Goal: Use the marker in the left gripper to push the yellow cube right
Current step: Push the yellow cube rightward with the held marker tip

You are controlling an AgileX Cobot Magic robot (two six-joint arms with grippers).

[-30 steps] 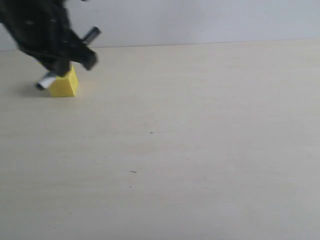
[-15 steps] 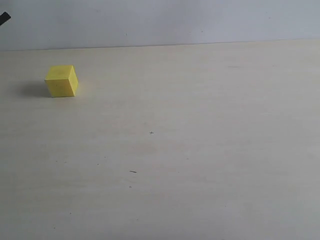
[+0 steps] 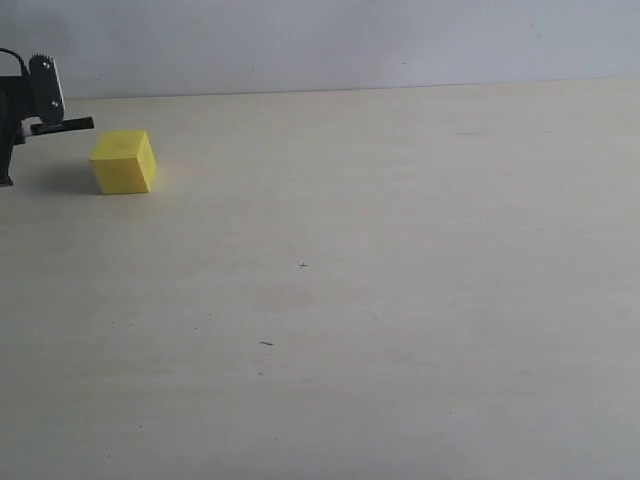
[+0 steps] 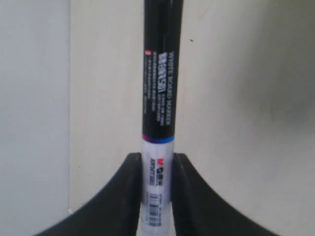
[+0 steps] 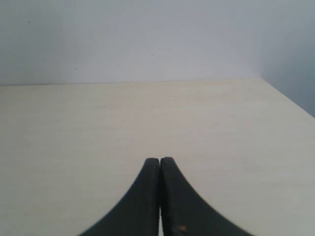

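Note:
The marker's black cap [image 3: 82, 124] is up high near the yellow cube's top corner, so my left gripper should bring the marker down to the cube's side [image 3: 97, 174] before it pushes.
The yellow cube [image 3: 123, 162] rests on the pale table at the far left of the exterior view. Left of it, at the frame's edge, part of the black left arm [image 3: 38, 92] shows, with a thin black bar [image 3: 66, 125] reaching toward the cube's upper left corner without touching it. I cannot tell whether that bar is the marker. In the left wrist view my left gripper [image 4: 157, 160] is shut on the marker [image 4: 160, 88], its fingers clamping the white labelled barrel, the black cap pointing away. The cube is out of that view. My right gripper [image 5: 160, 160] is shut on nothing.
A pale grey wall [image 3: 350, 40] rises behind the table's far edge. Wooden tabletop [image 3: 380, 280] stretches to the right of the cube, with only tiny dark specks [image 3: 266, 343] on it. The right wrist view shows the table's corner [image 5: 266, 81].
A second ago the left arm hung over the cube with the marker beside it. It then swung out to the left and has now come back in at the left edge. The cube sits where it was.

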